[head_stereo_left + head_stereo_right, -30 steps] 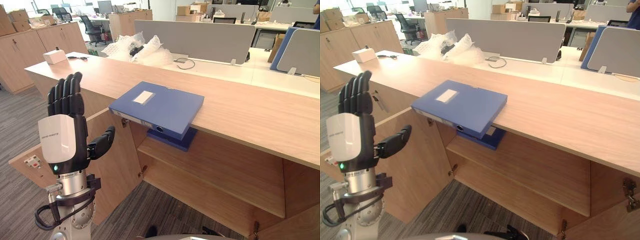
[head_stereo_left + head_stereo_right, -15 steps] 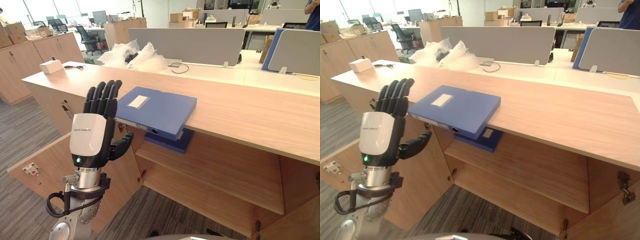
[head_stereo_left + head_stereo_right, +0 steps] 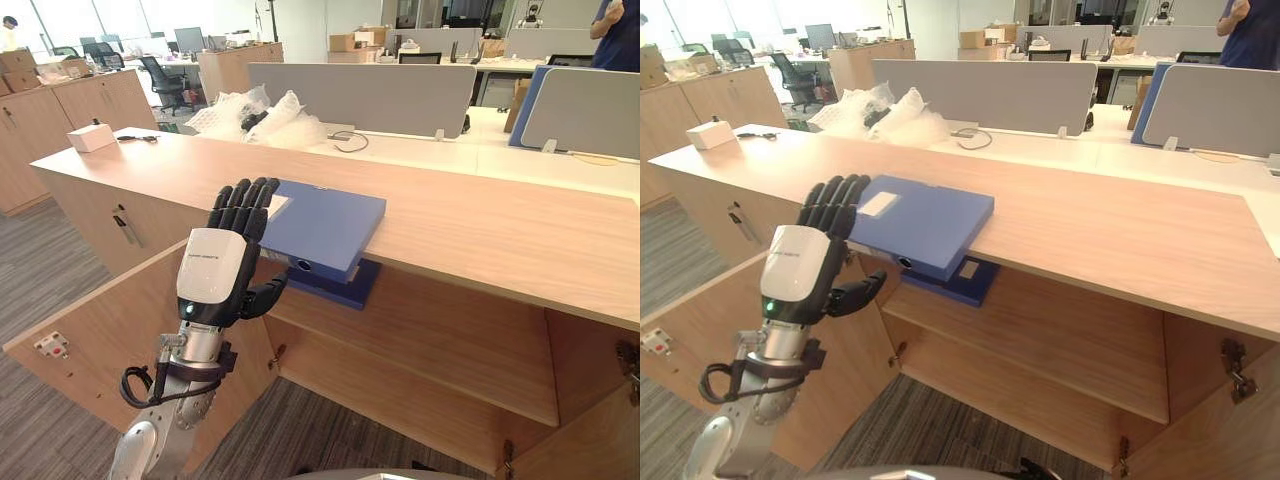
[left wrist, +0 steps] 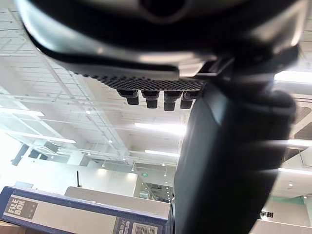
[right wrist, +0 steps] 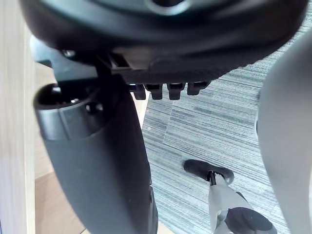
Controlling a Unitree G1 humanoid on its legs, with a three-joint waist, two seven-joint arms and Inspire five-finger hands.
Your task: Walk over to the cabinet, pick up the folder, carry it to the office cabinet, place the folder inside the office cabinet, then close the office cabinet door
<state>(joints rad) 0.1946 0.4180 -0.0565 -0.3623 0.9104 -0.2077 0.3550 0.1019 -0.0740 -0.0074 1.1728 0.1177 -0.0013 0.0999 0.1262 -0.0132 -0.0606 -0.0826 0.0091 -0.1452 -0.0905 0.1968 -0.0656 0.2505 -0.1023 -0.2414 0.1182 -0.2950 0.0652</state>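
The folder [image 3: 325,222] should stay flat and closed when I carry it, because the blue folder's jutting corner [image 3: 349,272] stays straight past the edge of the cabinet.
A blue folder [image 3: 330,222] lies flat on the wooden cabinet top [image 3: 480,225], its near corner jutting over the front edge. Its spine [image 4: 73,214] shows past the fingers in the left wrist view. My left hand [image 3: 220,275] is raised upright in front of the folder's left end, open, fingers straight, thumb pointing toward the cabinet; I cannot tell whether it touches the folder. A second blue folder [image 3: 335,285] lies on the shelf [image 3: 430,340] just below. My right hand [image 5: 97,161] hangs open over grey carpet beside a wooden panel.
The cabinet's left door [image 3: 110,330] stands swung open behind my left arm; the right door [image 3: 600,440] is open too. A white box [image 3: 90,137] and bubble wrap [image 3: 255,112] sit farther back. Grey desk partitions [image 3: 380,95] stand behind. A person [image 3: 615,20] stands far right.
My left hand has moved right and forward, from beside the open door to just in front of the folder's left end. The view has shifted slightly.
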